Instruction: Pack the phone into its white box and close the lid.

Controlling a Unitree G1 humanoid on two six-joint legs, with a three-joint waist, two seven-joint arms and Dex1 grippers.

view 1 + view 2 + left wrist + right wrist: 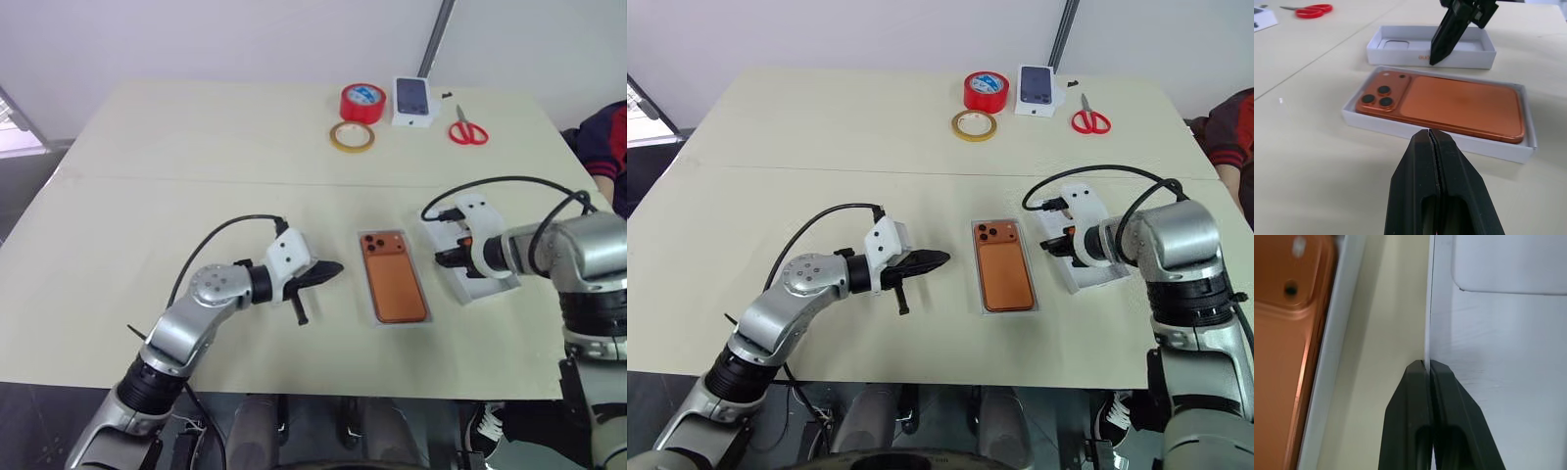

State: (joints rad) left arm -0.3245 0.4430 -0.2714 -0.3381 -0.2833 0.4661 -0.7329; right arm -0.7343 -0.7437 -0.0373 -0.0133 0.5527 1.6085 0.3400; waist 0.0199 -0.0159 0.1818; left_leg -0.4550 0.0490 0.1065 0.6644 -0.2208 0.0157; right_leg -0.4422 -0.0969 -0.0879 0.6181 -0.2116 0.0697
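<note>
I should use my right gripper to flip the lid over onto the box [396,281] before my left gripper nudges it straight, because the white lid lies hollow side up [486,288].
The orange phone [392,277] lies camera side up inside the shallow white box [1449,143] at the middle of the table. Just right of it the white lid [1400,53] rests with its hollow side up. My right gripper [1426,364] points down at the lid's wall nearest the box and is shut on that thin wall; its black fingers [1442,41] come down onto that wall in the left wrist view. My left gripper [333,268] is shut and empty. It hovers left of the box, pointing at its long side with a small gap between.
At the table's far side sit a red tape roll [362,102], a tan tape ring [352,136], a small white carton with a phone picture [412,100] and red scissors [467,130]. A person's sleeve [607,137] shows at the right edge.
</note>
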